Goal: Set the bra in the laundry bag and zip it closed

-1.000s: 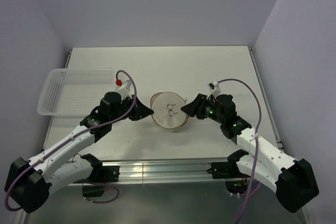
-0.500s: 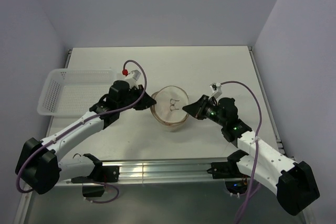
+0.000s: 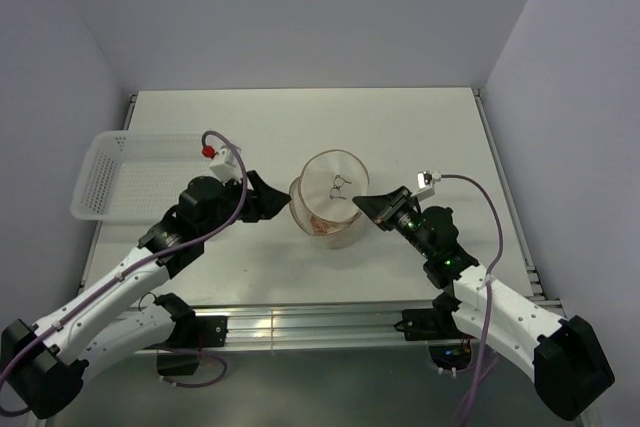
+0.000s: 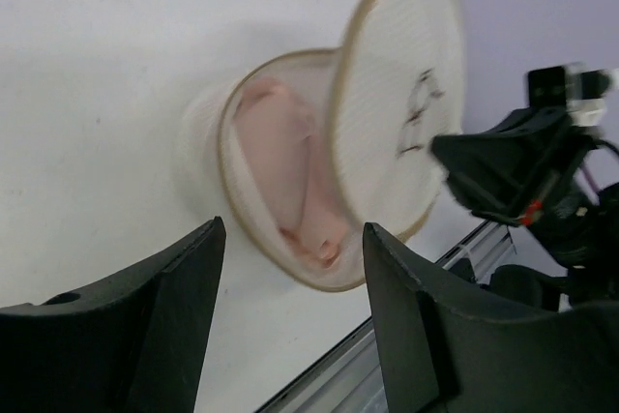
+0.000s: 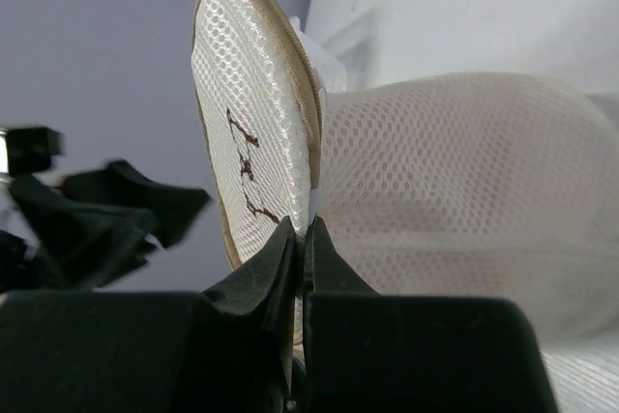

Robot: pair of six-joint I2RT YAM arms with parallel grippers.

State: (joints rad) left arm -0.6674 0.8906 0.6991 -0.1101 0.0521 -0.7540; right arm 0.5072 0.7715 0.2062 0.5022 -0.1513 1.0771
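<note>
My left gripper should take the zipper pull while my right gripper holds the lid's rim steady, because the laundry bag's lid gapes open above the bra.
The laundry bag lies at the table's middle with its two halves parted. Its flat lid, with the dark mark on it, stands up from the lower half. The pale pink bra is tucked inside that lower half. My right gripper is shut on the lid's rim, seen from above at the bag's right side. My left gripper is open with nothing between its fingers, a short way left of the bag.
A white perforated basket stands at the table's left edge, behind my left arm. The metal rail runs along the near edge between the two arm bases.
My left gripper has opened and drawn back left from the bag. My right gripper has shut on the lid's rim, and the lid now stands raised.
</note>
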